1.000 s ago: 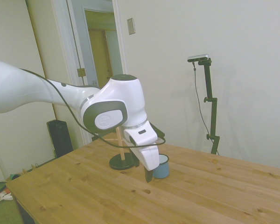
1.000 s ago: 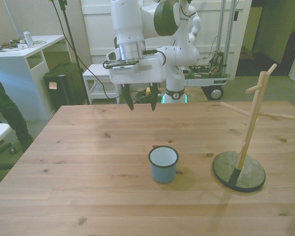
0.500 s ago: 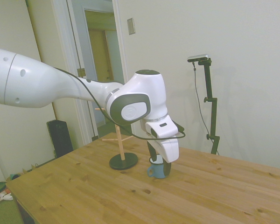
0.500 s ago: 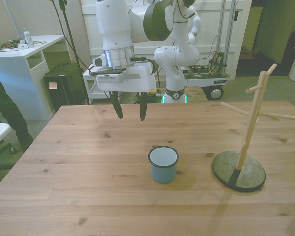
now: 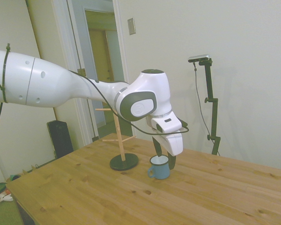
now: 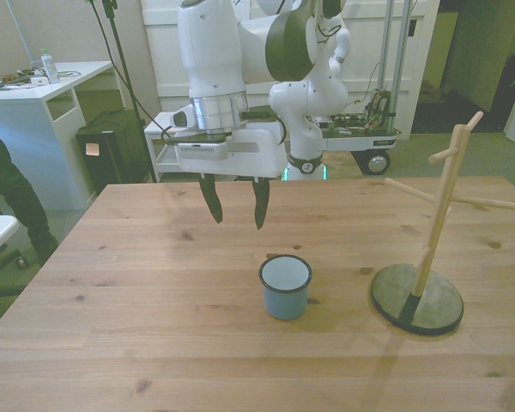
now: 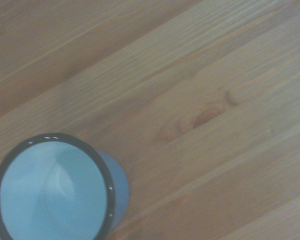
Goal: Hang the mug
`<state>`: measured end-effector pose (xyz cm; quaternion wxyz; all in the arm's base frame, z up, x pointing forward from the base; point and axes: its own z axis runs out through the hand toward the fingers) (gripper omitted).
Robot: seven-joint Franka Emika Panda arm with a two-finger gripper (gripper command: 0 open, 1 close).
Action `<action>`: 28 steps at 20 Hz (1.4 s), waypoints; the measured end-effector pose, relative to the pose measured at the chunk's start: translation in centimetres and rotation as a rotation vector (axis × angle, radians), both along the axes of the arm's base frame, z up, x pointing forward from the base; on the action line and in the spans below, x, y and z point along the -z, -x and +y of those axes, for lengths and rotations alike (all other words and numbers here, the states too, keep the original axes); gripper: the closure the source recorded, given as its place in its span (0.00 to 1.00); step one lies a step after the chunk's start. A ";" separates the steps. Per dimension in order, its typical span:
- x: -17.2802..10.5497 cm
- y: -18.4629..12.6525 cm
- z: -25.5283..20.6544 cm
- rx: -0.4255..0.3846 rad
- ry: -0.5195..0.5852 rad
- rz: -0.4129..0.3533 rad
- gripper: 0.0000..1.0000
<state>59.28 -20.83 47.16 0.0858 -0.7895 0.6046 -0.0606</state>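
My gripper will hang the light-blue mug (image 5: pixel 160 168) on the peg, and the mug will then tip and dangle handle-up, because the loop handle (image 5: pixel 151 173) sticks out from one side of the mug.
The mug (image 6: pixel 285 288), light blue with a white inside and a thin dark rim, stands upright on the wooden table (image 6: pixel 137 300). The side view shows the mug (image 5: pixel 159 167) with its loop handle turned toward that view's left. In the wrist view the mug (image 7: pixel 55 190) is seen from above. My gripper (image 6: pixel 237 209) hangs open and empty above the table, behind the mug and a little toward the front view's left. In the side view the gripper (image 5: pixel 165 157) points down just above the mug's rim.
The wooden peg stand (image 6: pixel 429 240) rises from a dark round base at the front view's right, about a hand's width from the mug; the stand (image 5: pixel 121 145) also shows in the side view. A person's dark trouser leg (image 6: pixel 4 184) is beside the table at the front view's left.
The gripper has moved toward the front view's near side and come closer to the mug. Its fingers stay open. The mug and peg stand have not moved.
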 end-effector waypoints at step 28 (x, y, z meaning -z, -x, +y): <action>7.6 -7.1 4.5 0.017 0.000 0.101 1.00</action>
